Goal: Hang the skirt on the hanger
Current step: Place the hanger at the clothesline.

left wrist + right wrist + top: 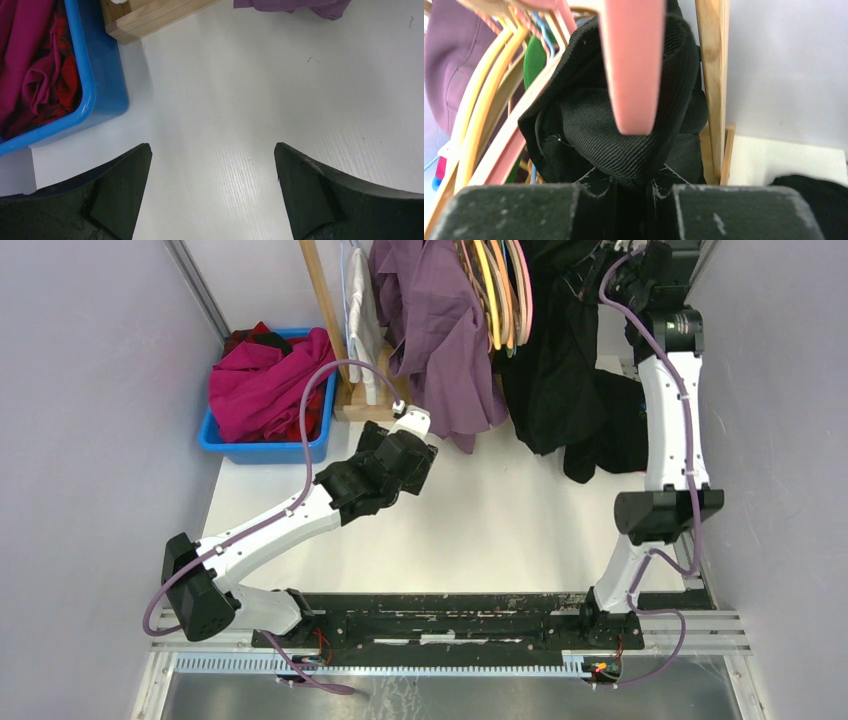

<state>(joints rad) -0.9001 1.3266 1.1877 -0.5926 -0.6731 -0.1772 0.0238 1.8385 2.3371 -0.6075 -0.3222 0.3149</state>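
The pink hook's tip (635, 112) faces down, clear of the other hangers, so I keep my right gripper going to the wooden rack (713, 70) until the hook hangs there.
The black skirt (560, 390) hangs at the back right of the wooden rack, bunched over a pink hanger (631, 65). In the right wrist view its ribbed black cloth (624, 145) wraps the hanger's end. My right gripper (640, 265) is raised at the rack top, and its jaws (631, 187) are shut on a fold of the skirt just below the hanger. My left gripper (425, 452) hovers low over the white table, open and empty (212, 165), apart from the skirt.
A blue bin (262, 448) of magenta and red clothes stands at the back left, also in the left wrist view (107, 85). The wooden rack base (150, 17) is beside it. A purple garment (440, 330) and several coloured hangers (500, 290) hang on the rack.
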